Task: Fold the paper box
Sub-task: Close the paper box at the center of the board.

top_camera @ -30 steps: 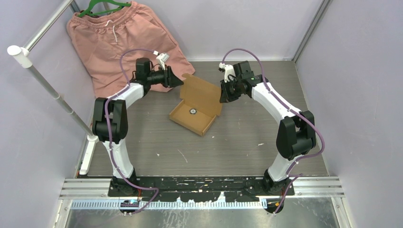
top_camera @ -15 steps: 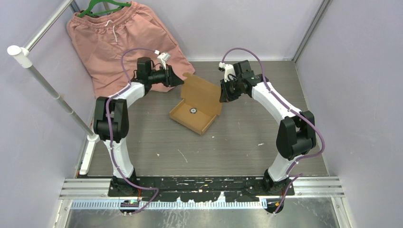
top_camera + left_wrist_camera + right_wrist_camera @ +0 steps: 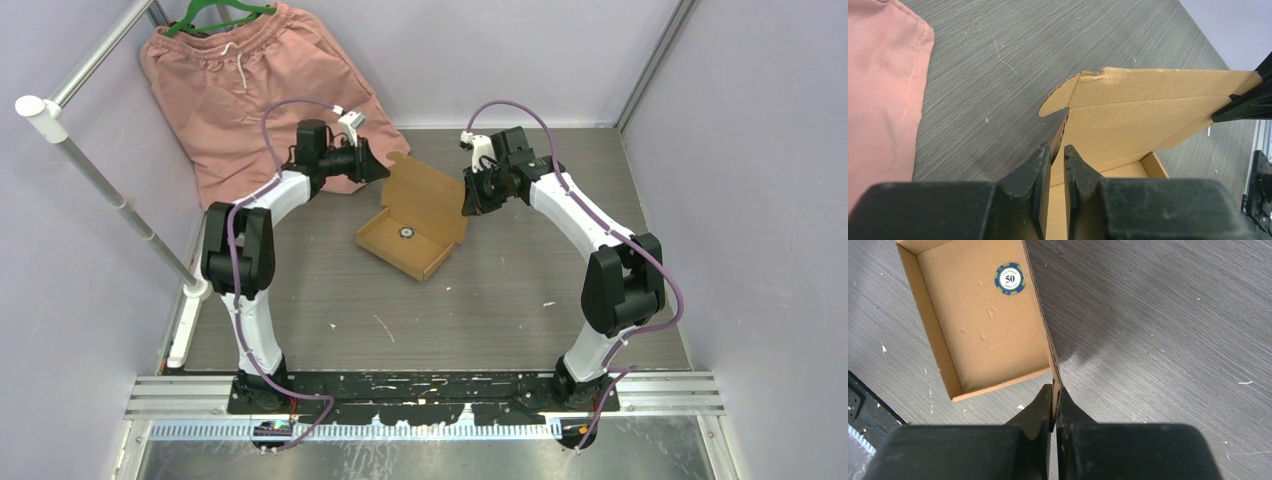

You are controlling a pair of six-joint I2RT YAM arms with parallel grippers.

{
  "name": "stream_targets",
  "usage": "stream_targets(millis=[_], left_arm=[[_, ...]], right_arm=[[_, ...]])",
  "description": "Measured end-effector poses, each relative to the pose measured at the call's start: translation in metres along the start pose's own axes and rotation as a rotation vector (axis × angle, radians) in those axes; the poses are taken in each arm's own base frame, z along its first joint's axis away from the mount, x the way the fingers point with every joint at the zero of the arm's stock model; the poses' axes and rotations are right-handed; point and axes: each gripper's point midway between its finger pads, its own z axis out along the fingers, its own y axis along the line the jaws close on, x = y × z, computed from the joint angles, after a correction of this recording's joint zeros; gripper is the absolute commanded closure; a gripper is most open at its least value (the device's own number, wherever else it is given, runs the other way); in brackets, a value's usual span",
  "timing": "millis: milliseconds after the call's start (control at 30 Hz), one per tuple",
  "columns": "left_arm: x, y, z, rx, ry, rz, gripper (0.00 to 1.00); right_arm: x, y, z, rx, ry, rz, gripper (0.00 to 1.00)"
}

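Note:
Next, my gripper turns the paper box straight by the lid's side flaps (image 3: 461, 231) before folding the lid down, because the tray (image 3: 405, 246) is sitting crooked with its lid up.
The paper box (image 3: 425, 195) is a brown cardboard tray in the middle of the table, its lid (image 3: 1138, 110) standing up at the far side. My left gripper (image 3: 383, 168) is at the lid's left end. Its jaws (image 3: 1056, 148) are nearly together around the edge of the lid's side flap (image 3: 1062, 131), with a narrow slit still showing. My right gripper (image 3: 467, 203) is at the lid's right end, shut on the thin cardboard edge (image 3: 1056, 389). The right wrist view looks into the open tray (image 3: 978, 325).
A blue and white poker chip (image 3: 1010, 278) lies on the tray floor. Salmon-pink shorts (image 3: 250, 90) on a green hanger (image 3: 215, 15) cover the back left corner, close behind my left gripper. A white pole (image 3: 100, 180) slants along the left wall.
My left gripper has moved right, onto the lid's left flap, and its jaws have narrowed. The right arm and the box have not moved.

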Motion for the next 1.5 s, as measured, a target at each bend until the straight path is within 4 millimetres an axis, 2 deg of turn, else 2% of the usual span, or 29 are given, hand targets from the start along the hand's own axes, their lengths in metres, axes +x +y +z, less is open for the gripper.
stream_targets(millis=[367, 600, 933, 1167, 1267, 1333, 1500], left_arm=[[0.004, 0.005, 0.006, -0.061, 0.01, 0.03, 0.92], [0.006, 0.003, 0.006, -0.078, 0.007, 0.037, 0.98], [0.016, -0.01, -0.007, -0.123, 0.007, 0.042, 0.99], [0.03, -0.022, -0.018, -0.151, 0.014, 0.043, 0.99], [0.035, -0.028, -0.024, -0.162, 0.016, 0.044, 0.99], [0.037, -0.03, -0.027, -0.169, 0.015, 0.046, 0.99], [0.038, -0.032, -0.034, -0.188, 0.01, 0.049, 0.99]], right_arm=[[0.001, -0.001, 0.0, 0.005, 0.002, 0.001, 0.93], [0.001, -0.003, 0.0, 0.02, 0.002, 0.002, 0.74], [0.001, -0.01, 0.0, 0.064, 0.003, 0.003, 0.72], [-0.003, -0.016, -0.006, 0.116, -0.019, 0.015, 0.63], [-0.007, -0.018, -0.012, 0.138, -0.043, 0.014, 0.62], [-0.01, -0.018, -0.016, 0.15, -0.062, 0.012, 0.67], [-0.01, -0.019, -0.019, 0.162, -0.077, 0.015, 0.69]])
